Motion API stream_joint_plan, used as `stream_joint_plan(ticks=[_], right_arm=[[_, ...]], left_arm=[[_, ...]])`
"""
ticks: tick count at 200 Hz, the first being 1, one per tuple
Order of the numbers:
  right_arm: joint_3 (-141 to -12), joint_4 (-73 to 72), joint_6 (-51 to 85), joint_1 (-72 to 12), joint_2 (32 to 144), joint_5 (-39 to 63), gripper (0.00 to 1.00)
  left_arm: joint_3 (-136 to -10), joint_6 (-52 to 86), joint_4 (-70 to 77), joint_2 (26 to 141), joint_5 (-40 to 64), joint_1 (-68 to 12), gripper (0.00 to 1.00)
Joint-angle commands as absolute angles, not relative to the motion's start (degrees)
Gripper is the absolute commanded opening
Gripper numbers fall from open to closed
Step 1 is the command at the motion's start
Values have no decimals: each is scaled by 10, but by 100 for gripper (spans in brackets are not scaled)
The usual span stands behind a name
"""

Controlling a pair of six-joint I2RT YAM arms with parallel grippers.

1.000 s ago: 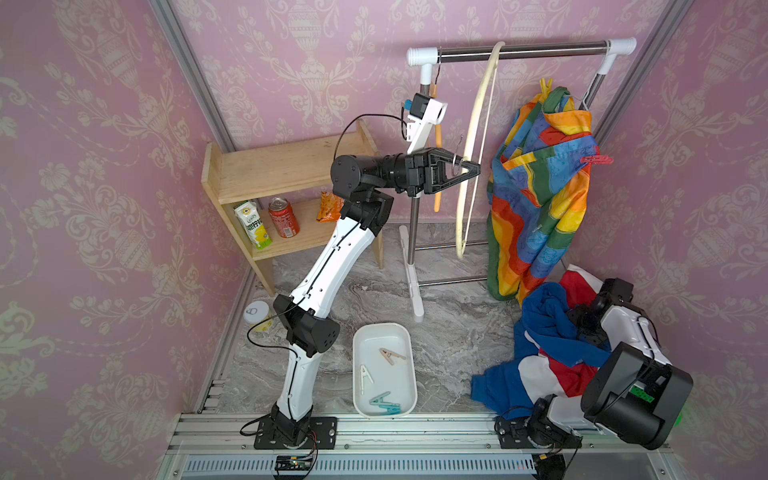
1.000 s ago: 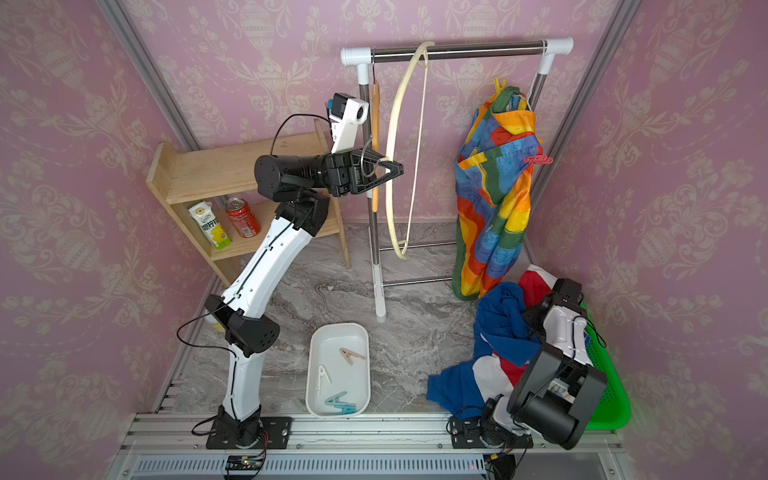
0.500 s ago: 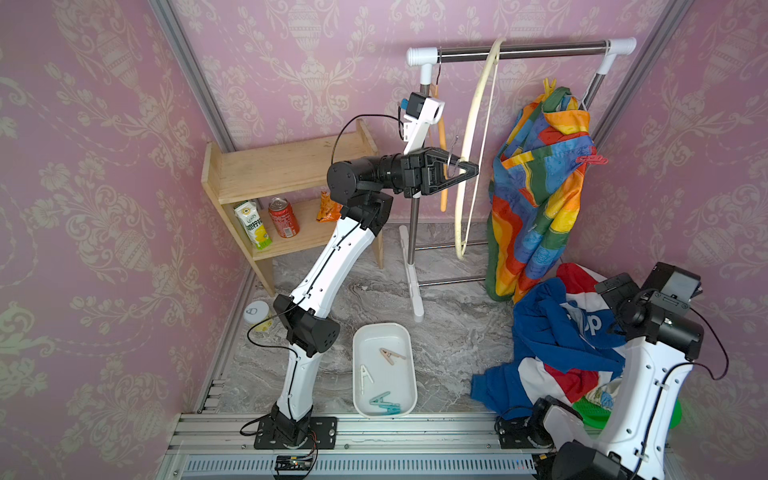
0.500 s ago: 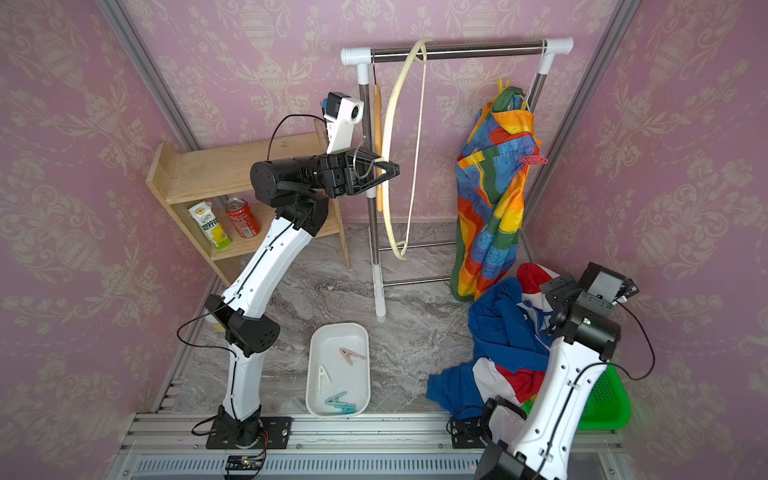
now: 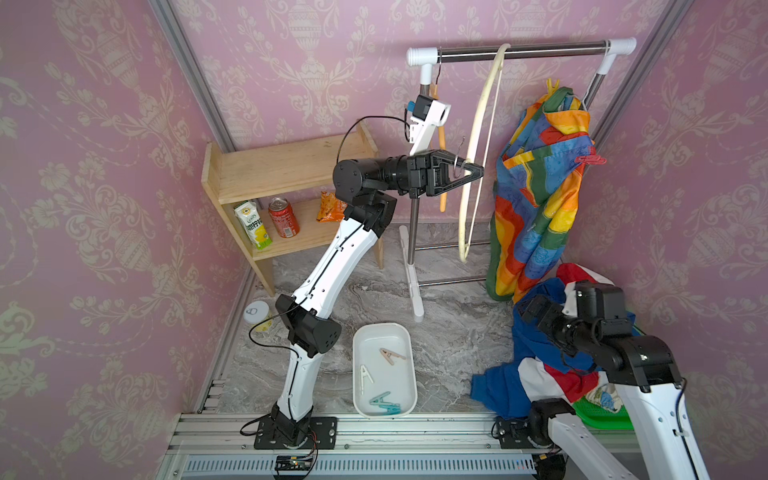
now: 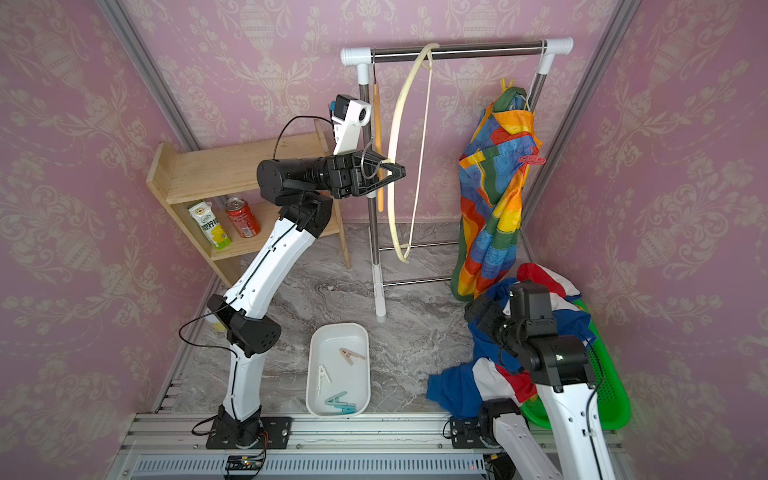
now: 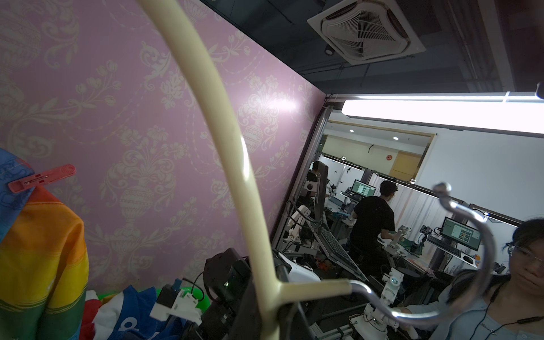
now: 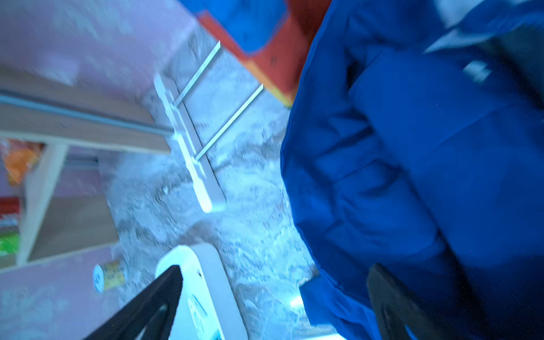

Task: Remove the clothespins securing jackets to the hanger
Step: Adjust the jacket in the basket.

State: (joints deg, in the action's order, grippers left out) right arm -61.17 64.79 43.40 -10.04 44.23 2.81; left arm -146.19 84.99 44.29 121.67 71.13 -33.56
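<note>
My right gripper should keep going down toward the heaped jacket's blue sleeve (image 6: 452, 394), which lies loose outside the green basket, until its fingers are around the cloth of that sleeve (image 6: 467, 377).
My left gripper (image 5: 478, 172) (image 6: 399, 172) (image 7: 273, 294) is shut on the bare cream hanger (image 5: 482, 104) (image 7: 229, 141) beside its metal hook; the hanger's upper end rests at the rail. The rainbow jacket (image 5: 540, 195) (image 6: 494, 195) hangs at the rack's right end, with a red clothespin (image 5: 589, 159) (image 7: 41, 178) on its edge and a yellow clothespin (image 5: 552, 85) at its top. A blue, red and white jacket (image 5: 498, 386) (image 8: 412, 162) lies heaped on the floor. My right gripper (image 5: 525, 307) (image 8: 273, 273) hovers open just over it, holding nothing.
A white tray (image 5: 357, 345) on the floor holds beige (image 5: 391, 356), white (image 5: 365, 376) and teal (image 5: 384, 403) clothespins. A wooden shelf (image 5: 282, 166) with a carton, can and snack bag stands at back left. A green basket (image 6: 602, 374) lies under the heap. An orange hanger (image 5: 442, 137) hangs by the rack's left post.
My right arm rose from a low fold beside the heap, and its gripper swung left over the blue cloth with its jaws wide. The left gripper and hanger barely shifted.
</note>
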Motion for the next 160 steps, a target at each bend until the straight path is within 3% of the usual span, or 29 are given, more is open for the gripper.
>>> stream_joint_plan(ticks=[1,30,63,85,115,160], right_arm=[[-574,687,513,-215,459,-48,100],[-497,706,675,-361,441,-98,97],[-452,766,813,-462,378,-124,94],[-395,754,813,-466,382,-109,96],[-268,600,815,-456,412,-66,98],[-256,659,791,-412,402,-104,94]], left_arm=[[-1480,833,449,1233,684,-344,0],[-1480,832,454,1237,681,-348,0],[-1482,816,440,1242,681,-347,0],[-1506,781,394,1257,682,-348,0],[-1566,770,364,1287,682,-345,0],[-1567,747,334,1283,685,-339,0]])
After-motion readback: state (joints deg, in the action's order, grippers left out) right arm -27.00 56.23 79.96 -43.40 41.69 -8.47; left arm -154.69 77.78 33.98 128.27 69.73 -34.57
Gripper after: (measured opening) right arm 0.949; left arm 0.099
